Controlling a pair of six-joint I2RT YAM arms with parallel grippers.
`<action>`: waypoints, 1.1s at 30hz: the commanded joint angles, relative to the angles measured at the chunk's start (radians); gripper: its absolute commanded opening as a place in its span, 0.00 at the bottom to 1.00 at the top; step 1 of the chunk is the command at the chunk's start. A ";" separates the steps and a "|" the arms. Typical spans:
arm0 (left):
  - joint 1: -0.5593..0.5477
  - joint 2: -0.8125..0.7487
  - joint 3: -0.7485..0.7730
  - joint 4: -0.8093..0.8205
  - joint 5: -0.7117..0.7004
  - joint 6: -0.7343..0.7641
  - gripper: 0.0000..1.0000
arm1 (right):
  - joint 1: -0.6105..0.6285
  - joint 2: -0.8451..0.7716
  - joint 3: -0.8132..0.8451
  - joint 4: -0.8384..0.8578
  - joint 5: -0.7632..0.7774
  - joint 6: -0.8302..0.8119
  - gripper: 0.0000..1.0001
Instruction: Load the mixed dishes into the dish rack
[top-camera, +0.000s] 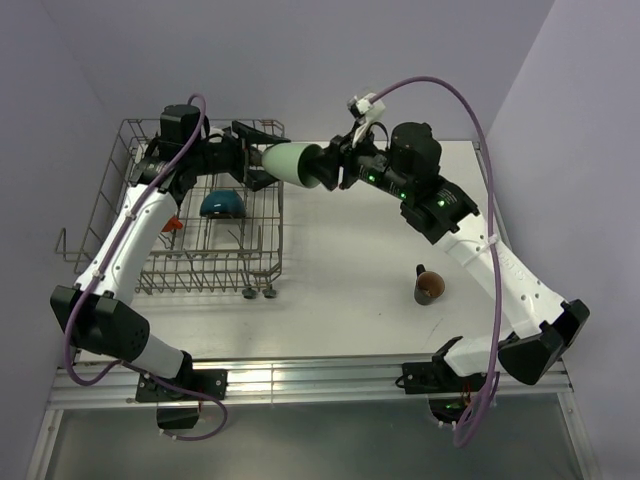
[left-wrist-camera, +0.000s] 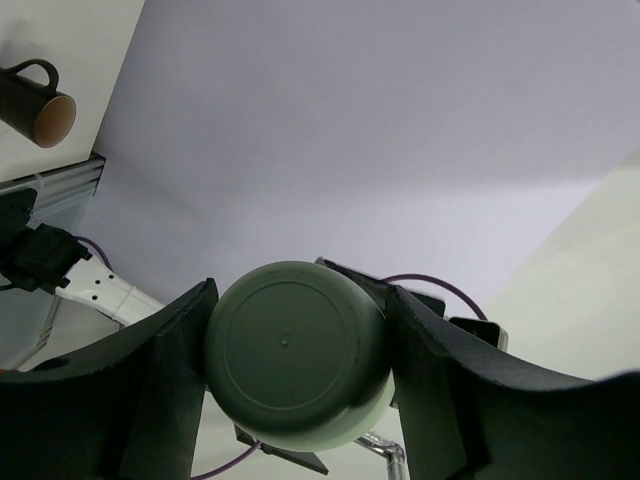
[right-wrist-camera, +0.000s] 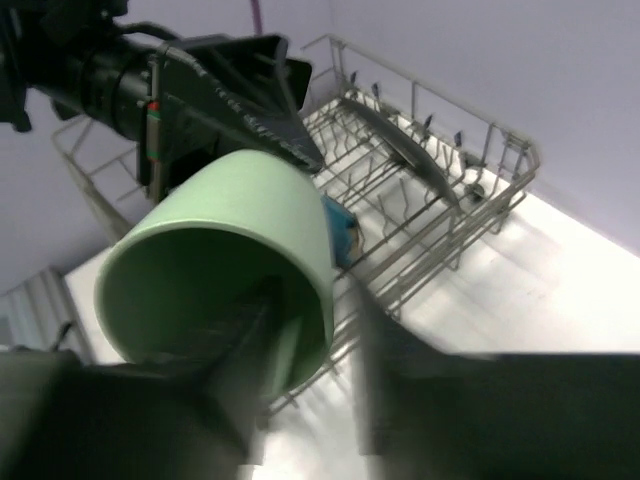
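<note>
My left gripper should first pull the mug clear, because my right gripper's finger is inside the pale green mug's opening (right-wrist-camera: 205, 290). It should then tip the mug with its opening down into the rack (top-camera: 237, 238).
The pale green mug (top-camera: 290, 162) (left-wrist-camera: 295, 350) (right-wrist-camera: 220, 260) hangs on its side in the air over the right rim of the dish rack (top-camera: 120, 200) (right-wrist-camera: 440, 230). My left gripper (top-camera: 262, 155) (left-wrist-camera: 300, 300) is shut on the mug's base, a finger pressed on each side. My right gripper (top-camera: 325, 168) (right-wrist-camera: 312, 320) is at the mug's mouth, one finger inside and the other outside, standing off the wall, open. A blue bowl (top-camera: 222, 205) (right-wrist-camera: 340, 225), a dark plate (right-wrist-camera: 400, 150) and an orange-red cup (top-camera: 172, 226) are in the rack.
A small brown cup (top-camera: 430, 286) (left-wrist-camera: 38, 100) stands upright on the white table right of centre, near my right forearm. The rack fills the table's far left. Purple walls close in behind and at both sides.
</note>
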 joint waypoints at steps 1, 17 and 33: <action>0.022 -0.059 -0.024 0.109 -0.003 -0.019 0.00 | 0.032 0.004 0.040 -0.040 -0.013 -0.011 0.60; 0.313 0.024 0.305 -0.479 -0.389 0.694 0.00 | 0.032 -0.260 -0.102 -0.203 0.228 -0.006 1.00; 0.278 -0.108 0.184 -0.465 -0.905 1.033 0.00 | -0.014 -0.355 -0.228 -0.287 0.285 0.015 1.00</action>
